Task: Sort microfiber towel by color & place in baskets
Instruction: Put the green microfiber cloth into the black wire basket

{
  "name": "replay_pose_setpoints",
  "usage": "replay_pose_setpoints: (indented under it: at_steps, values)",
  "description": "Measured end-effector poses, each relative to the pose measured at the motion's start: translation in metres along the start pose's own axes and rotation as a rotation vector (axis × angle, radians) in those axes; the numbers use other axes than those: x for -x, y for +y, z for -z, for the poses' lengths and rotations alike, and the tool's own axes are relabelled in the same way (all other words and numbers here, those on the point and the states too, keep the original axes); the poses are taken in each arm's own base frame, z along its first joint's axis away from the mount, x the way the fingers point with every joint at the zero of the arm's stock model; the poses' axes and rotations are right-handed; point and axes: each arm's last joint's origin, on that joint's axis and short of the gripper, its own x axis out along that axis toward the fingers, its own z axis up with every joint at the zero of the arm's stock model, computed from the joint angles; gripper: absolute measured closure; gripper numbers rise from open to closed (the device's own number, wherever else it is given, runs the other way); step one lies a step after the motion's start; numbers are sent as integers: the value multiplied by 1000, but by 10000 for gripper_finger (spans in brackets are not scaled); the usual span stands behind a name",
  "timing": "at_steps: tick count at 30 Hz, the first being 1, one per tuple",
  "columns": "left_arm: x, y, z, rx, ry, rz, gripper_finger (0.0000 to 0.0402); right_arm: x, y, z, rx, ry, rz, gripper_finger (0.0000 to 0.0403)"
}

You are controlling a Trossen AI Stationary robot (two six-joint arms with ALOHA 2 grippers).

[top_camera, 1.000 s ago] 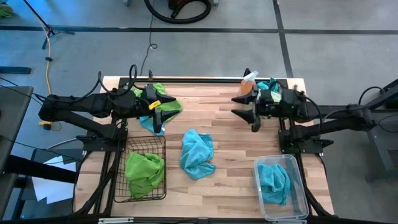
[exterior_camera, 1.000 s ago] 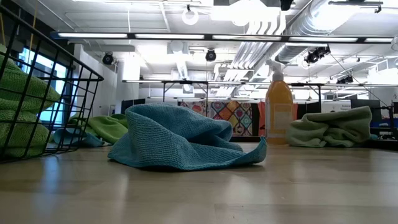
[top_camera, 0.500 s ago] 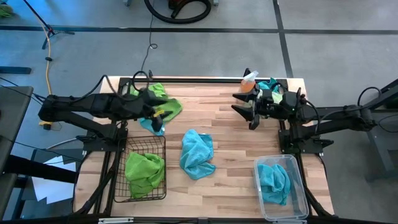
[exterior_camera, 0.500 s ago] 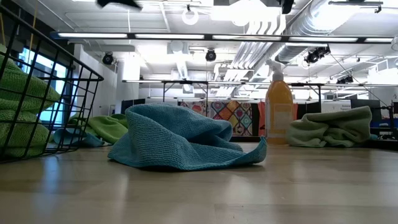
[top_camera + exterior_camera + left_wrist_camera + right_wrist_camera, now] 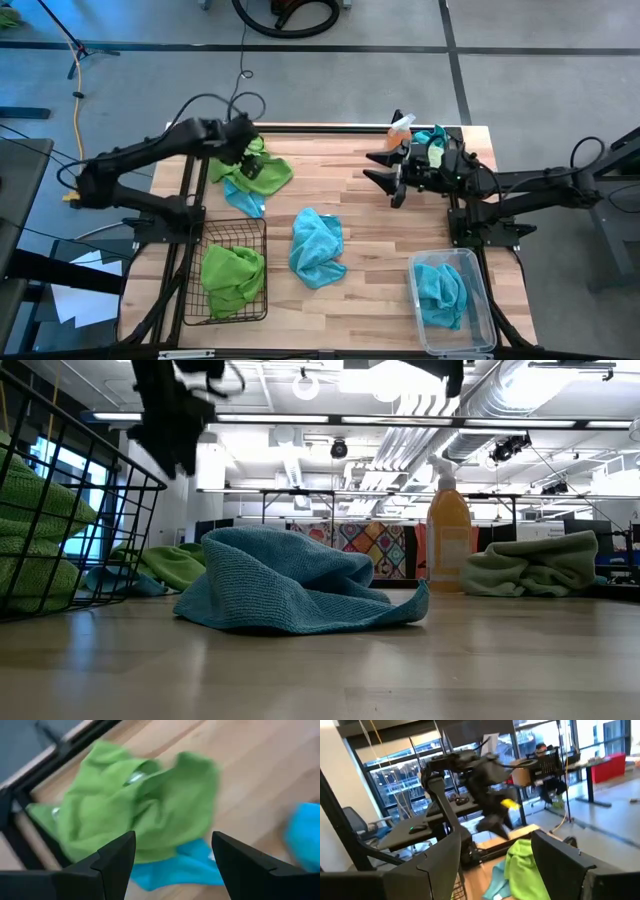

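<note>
A turquoise edge (image 5: 244, 199) shows underneath the lime green towel (image 5: 266, 173), so the lime green towel will come loose and show much more turquoise towel when I lift it.
A lime green towel (image 5: 265, 170) lies crumpled at the far left, partly on a turquoise towel (image 5: 245, 198). My left gripper (image 5: 247, 162) hangs open just above the green towel (image 5: 140, 805), pointing steeply down and touching nothing. Another turquoise towel (image 5: 318, 245) lies bunched at the table's middle. The black wire basket (image 5: 255, 228) holds a green towel (image 5: 232, 275). The clear plastic basket (image 5: 478, 330) holds a turquoise towel (image 5: 440, 295). My right gripper (image 5: 383, 176) stands open and level, high over the far right, and is empty.
An orange spray bottle (image 5: 400, 132) with a white nozzle stands at the far right edge, next to another bunched towel (image 5: 432, 135). Bare wood lies between the middle towel and my right arm. The wire basket's wall (image 5: 90, 510) stands close to the far-left towels.
My left gripper has swung toward the table's far edge, tipped from nearly level to pointing steeply down, and sunk over the green towel, still open. It has come into the low view from above. My right gripper has drifted slightly toward the table's left. No towel has moved.
</note>
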Motion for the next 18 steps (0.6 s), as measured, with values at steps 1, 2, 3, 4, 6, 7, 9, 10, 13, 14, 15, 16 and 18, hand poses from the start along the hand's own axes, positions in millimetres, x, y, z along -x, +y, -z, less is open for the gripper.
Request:
replay_pose_setpoints:
  at_steps: [1,2,3,4,6,7,9,10,13,14,15,16,18]
  values:
    - [-7,5,-4,6,29,-13,151,-1,0,1,-18,6,1,162]
    - [-14,9,-8,10,52,-27,151,-3,0,3,-36,11,3,162]
    - [-20,13,-12,11,70,-40,151,-4,0,4,-51,16,5,162]
    - [-26,16,-15,12,90,-51,151,-5,-1,6,-68,22,6,162]
    - [-40,22,-21,20,136,-75,151,-7,-1,8,-94,32,9,162]
    - [-46,24,-23,19,158,-85,151,-8,-1,9,-109,36,10,162]
    - [-59,28,-27,20,204,-80,151,-10,-1,11,-130,45,13,162]
    - [-65,30,-29,22,225,-74,151,-11,-1,12,-137,46,13,162]
    - [-84,35,-32,41,252,-35,151,-12,-1,13,-143,53,15,162]
    - [-90,36,-31,52,259,-21,151,-12,-1,14,-144,53,15,162]
    - [-95,38,-29,62,268,-14,151,-12,-1,14,-144,55,15,162]
    - [-100,39,-27,69,274,-7,151,-12,-1,14,-149,56,14,162]
    - [-107,40,-23,77,269,-3,151,-12,-1,14,-161,55,14,162]
